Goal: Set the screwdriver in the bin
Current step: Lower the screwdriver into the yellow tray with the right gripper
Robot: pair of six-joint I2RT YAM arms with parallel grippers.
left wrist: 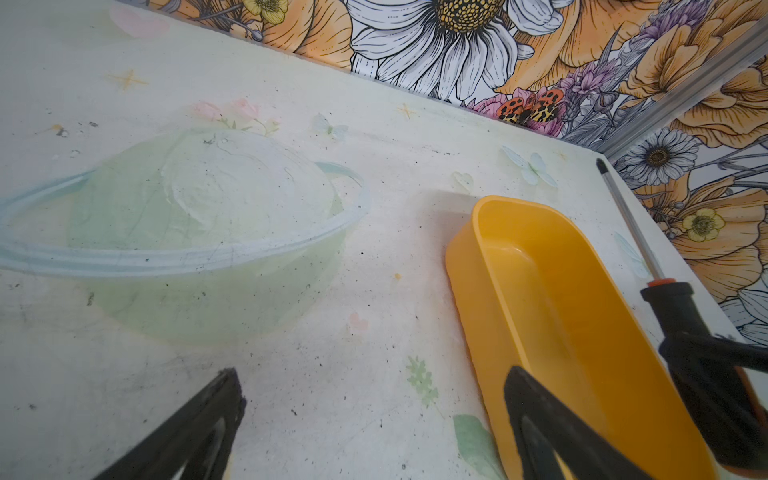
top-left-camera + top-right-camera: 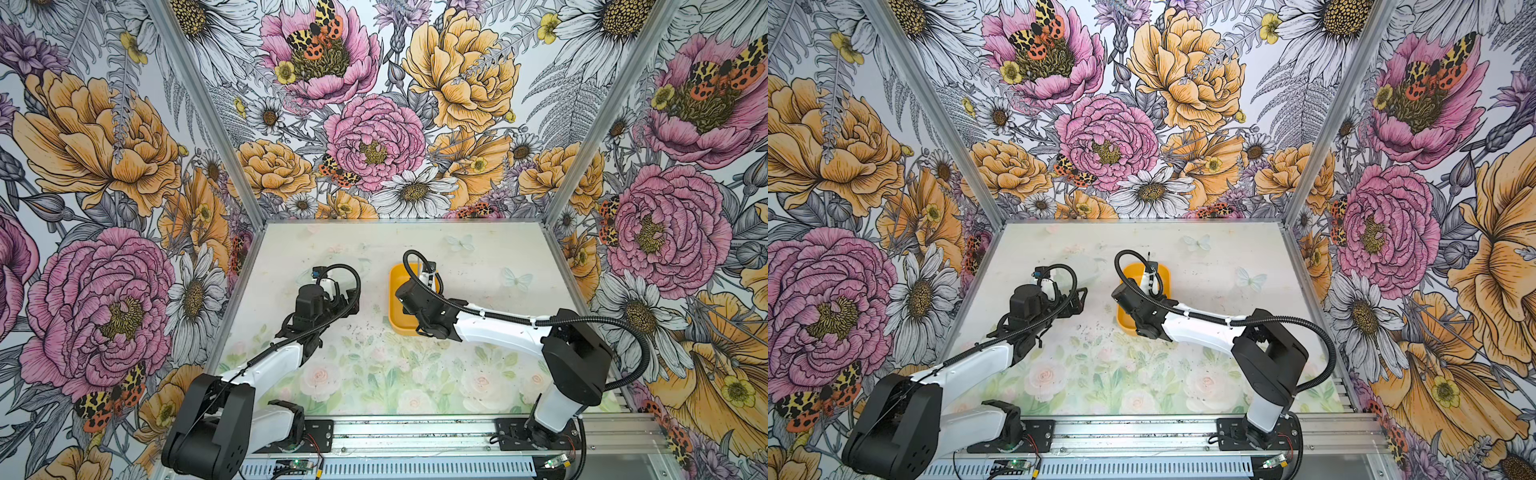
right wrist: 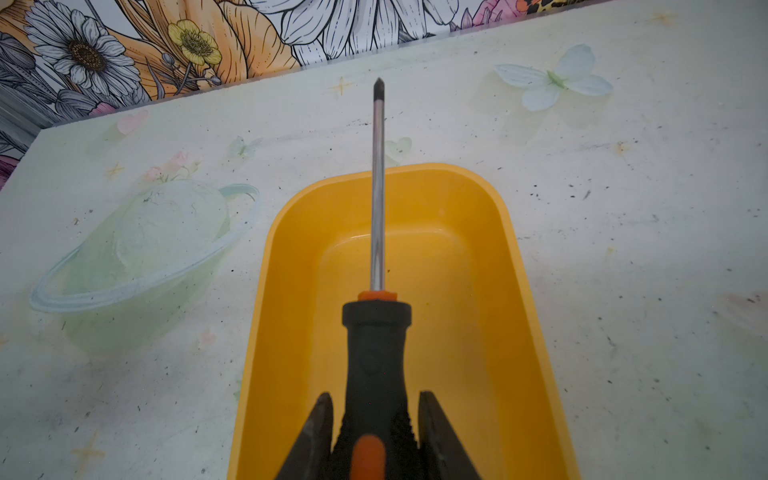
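Observation:
The screwdriver (image 3: 377, 200) hangs in line with the long sides of the empty bin, so my right gripper should keep lowering it until it is close to the bin's bottom (image 3: 436, 344).
My right gripper (image 3: 376, 399) is shut on the black-and-orange handle of the screwdriver (image 3: 376, 345). The thin metal shaft points toward the back wall, past the far rim of the bin (image 3: 469, 299). This shallow yellow-orange tray has nothing in it, and the tool hangs above it, along its length. In both top views the right arm covers much of the bin (image 2: 398, 275) (image 2: 1165, 278). My left gripper (image 1: 374, 376) is open and holds nothing. It hovers over the tabletop just left of the bin (image 1: 540, 291), with the screwdriver (image 1: 673, 307) beyond it.
A pale green ringed planet (image 1: 187, 216) is printed on the tabletop left of the bin. Floral walls with aluminium posts (image 2: 577, 174) close in the back and both sides. A metal rail (image 2: 415, 432) with the arm bases runs along the front.

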